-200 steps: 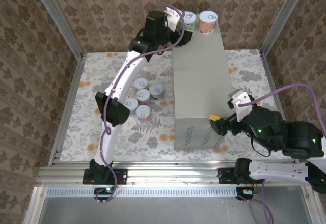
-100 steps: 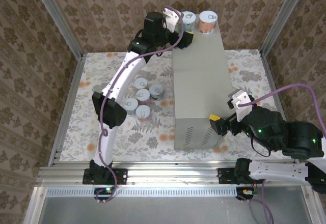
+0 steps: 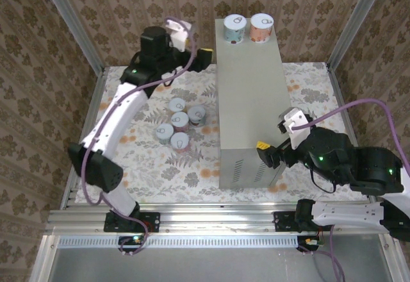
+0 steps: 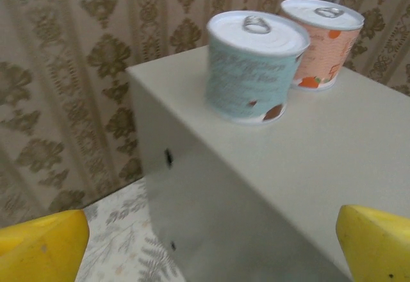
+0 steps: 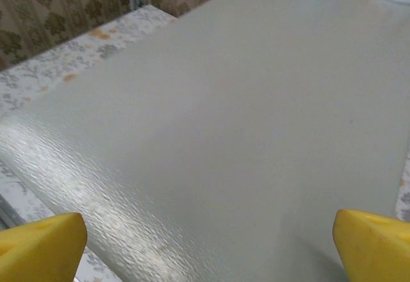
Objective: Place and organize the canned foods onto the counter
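Observation:
I can see that the can farthest from the counter has open floral floor (image 3: pixel 143 136) beside it, so I keep moving my left gripper toward that can (image 3: pixel 164 132) until its fingers surround it.
Two canned foods stand upright at the far end of the grey counter (image 3: pixel 251 102): a teal can (image 3: pixel 234 29) and a pinkish can (image 3: pixel 261 27). Several more cans (image 3: pixel 180 121) are clustered on the floral floor to the left of the counter. My left gripper (image 3: pixel 205 59) hovers open and empty just left of the counter's far corner. In the left wrist view the teal can (image 4: pixel 256 67) and pinkish can (image 4: pixel 320 41) sit ahead on the counter (image 4: pixel 333 160), apart from the yellow fingertips (image 4: pixel 38 250). My right gripper (image 3: pixel 266 154) is open above the counter's near right corner.
Patterned walls and aluminium frame posts (image 3: pixel 69 22) close in the floor on the left, back and right. The counter top (image 5: pixel 243 122) spreads wide and bare under my right gripper (image 5: pixel 206 247). The floral floor (image 3: pixel 128 160) lies left of the cans.
My left gripper opened, let go of the teal can on the counter and drew back to the left. The right gripper edged slightly left over the counter's near end.

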Motion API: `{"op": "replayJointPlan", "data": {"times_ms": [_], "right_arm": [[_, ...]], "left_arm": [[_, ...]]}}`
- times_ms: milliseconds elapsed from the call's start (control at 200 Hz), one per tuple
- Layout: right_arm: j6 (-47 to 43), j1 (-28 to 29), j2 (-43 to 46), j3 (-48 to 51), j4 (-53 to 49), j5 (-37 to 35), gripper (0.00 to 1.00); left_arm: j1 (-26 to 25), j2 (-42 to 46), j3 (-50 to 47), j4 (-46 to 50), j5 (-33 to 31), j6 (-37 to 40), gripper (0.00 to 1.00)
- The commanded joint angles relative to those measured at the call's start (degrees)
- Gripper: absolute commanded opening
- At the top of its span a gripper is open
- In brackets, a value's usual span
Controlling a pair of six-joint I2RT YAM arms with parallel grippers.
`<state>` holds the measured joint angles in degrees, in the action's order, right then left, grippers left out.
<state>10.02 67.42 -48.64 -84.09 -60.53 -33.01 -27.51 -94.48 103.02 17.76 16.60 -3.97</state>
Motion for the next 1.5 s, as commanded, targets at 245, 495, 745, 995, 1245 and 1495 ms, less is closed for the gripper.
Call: {"op": "replayJointPlan", "data": {"times_ms": [245, 495, 745, 995, 1245, 1495], "right_arm": [[-4.9, 0.3, -11.6, -8.7, 3.2, 11.3, 1.00], [-5.2, 2.0, -18.8, -10.2, 8.0, 18.0, 1.00], [-5.8, 5.3, -24.1, -12.1, 9.6, 18.7, 1.00], [-5.5, 6.8, -24.5, -11.2, 10.9, 18.3, 1.00], [-5.2, 7.0, -23.0, -9.7, 11.6, 17.7, 1.00], [-4.9, 7.0, -21.1, -7.3, 12.5, 16.6, 1.00]], "left_arm": [[6.2, 16.4, -22.1, 6.5, -3.1, -2.6, 1.00], [6.4, 24.9, -33.9, 14.6, -9.4, -3.8, 1.00], [6.7, 32.0, -44.7, 22.3, -14.7, -7.0, 1.00], [8.7, 32.2, -49.3, 30.7, -18.9, -12.8, 1.00], [9.4, 25.4, -51.2, 31.6, -18.6, -12.9, 0.99], [9.3, 19.7, -51.1, 29.3, -19.7, -14.8, 0.96]]}}
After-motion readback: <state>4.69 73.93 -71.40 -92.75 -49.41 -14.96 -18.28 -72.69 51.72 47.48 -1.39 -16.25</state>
